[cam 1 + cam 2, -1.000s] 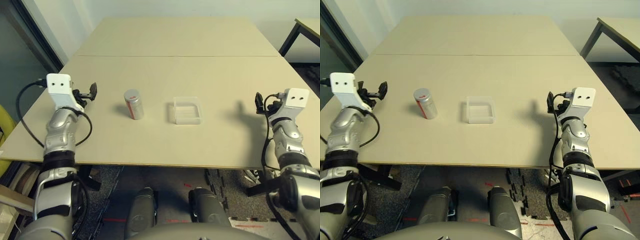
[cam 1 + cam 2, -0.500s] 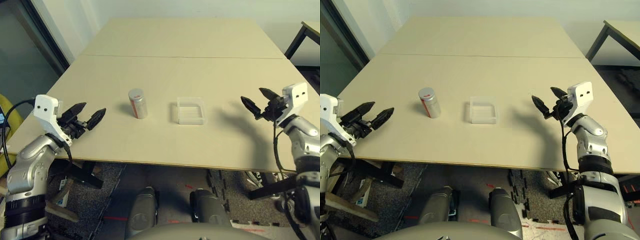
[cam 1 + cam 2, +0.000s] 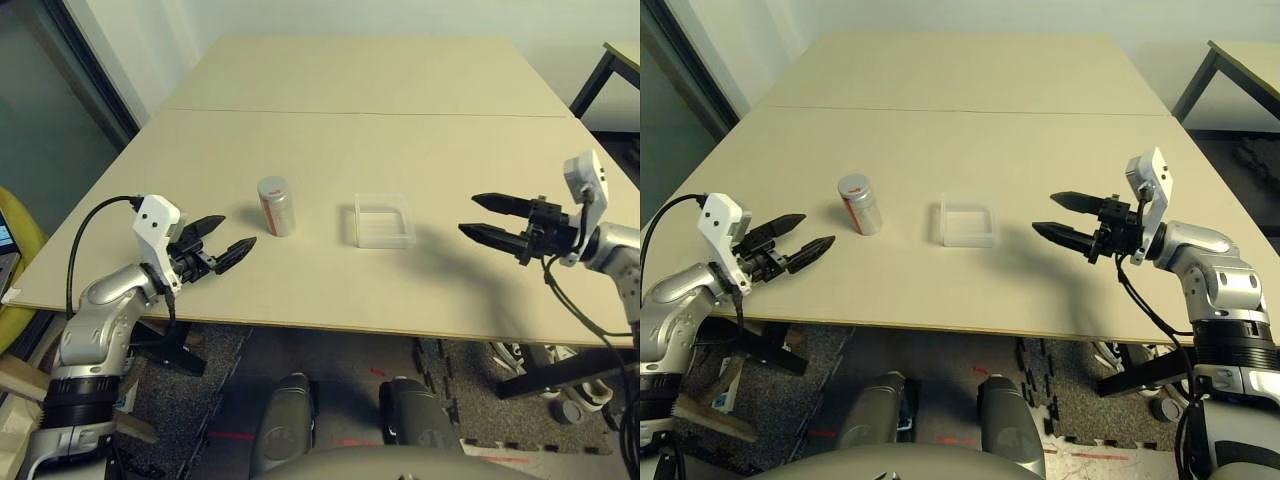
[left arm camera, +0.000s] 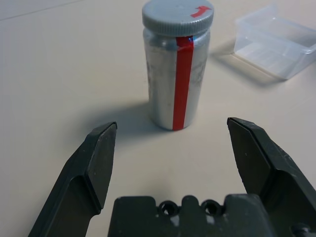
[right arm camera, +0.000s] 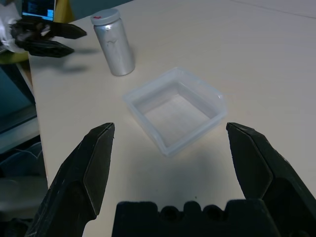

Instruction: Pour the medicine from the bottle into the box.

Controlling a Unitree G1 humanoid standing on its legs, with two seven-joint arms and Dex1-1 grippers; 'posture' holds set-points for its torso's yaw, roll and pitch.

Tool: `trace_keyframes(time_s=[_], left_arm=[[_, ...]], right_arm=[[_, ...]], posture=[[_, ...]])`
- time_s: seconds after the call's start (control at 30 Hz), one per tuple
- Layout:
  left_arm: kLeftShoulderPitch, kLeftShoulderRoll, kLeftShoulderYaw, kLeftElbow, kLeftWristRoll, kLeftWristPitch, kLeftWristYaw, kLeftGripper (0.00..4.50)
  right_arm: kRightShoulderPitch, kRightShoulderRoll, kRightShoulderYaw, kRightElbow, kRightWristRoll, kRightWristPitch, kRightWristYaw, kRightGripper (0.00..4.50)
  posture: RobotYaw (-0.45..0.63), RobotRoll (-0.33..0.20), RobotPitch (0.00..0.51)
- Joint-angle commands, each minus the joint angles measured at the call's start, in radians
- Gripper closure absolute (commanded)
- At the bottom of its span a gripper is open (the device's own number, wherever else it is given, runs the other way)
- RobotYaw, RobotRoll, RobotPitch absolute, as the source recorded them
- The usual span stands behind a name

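The upright bottle's body [image 4: 174, 81] lines up with my left gripper's open fingers, so I should keep advancing until they surround it below the grey cap [image 4: 177, 45], then close.
The bottle [image 3: 275, 207], a small grey-white cylinder with a grey cap and a red stripe, stands upright on the table left of centre. The box [image 3: 384, 222], a shallow clear plastic tray, lies just to its right, apart from it. My left gripper [image 3: 235, 232] is open, low over the table left of the bottle, pointing at it; in the left wrist view the bottle [image 4: 177, 79] stands beyond the open fingers, untouched. My right gripper [image 3: 468, 214] is open, right of the box and pointing at it; the box [image 5: 175, 109] lies ahead of its spread fingers.
The tan table [image 3: 330, 290] has a seam [image 3: 360, 113] running across its far half, and its front edge is close to my arms. A second table's dark leg [image 3: 600, 75] shows at far right. A dark wall panel [image 3: 60, 90] runs along the left.
Both arms have swung inward: the left gripper moved right, close to the bottle, and the right gripper turned and reached left toward the box. Bottle and box have stayed put.
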Motion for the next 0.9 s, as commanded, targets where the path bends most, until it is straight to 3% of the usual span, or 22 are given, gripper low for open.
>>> trace_keyframes(time_s=[0.03,0.53,0.9], left_arm=[[-0.045,-0.023,-0.037,0.066,0.048,-0.061,-0.007,0.01],[-0.182,-0.144,-0.122,0.297,0.149,-0.254,-0.017,0.01],[-0.255,-0.165,-0.122,0.402,0.173,-0.323,-0.025,0.01]], right_arm=[[0.008,0.001,-0.005,-0.029,0.015,0.02,-0.008,0.0],[-0.007,-0.002,0.005,-0.079,0.037,0.072,-0.019,0.0],[-0.018,-0.008,0.009,-0.081,0.035,0.089,-0.01,0.0]], posture=[[-0.03,0.0,0.075],[-0.07,0.0,0.069],[-0.08,0.0,0.077]])
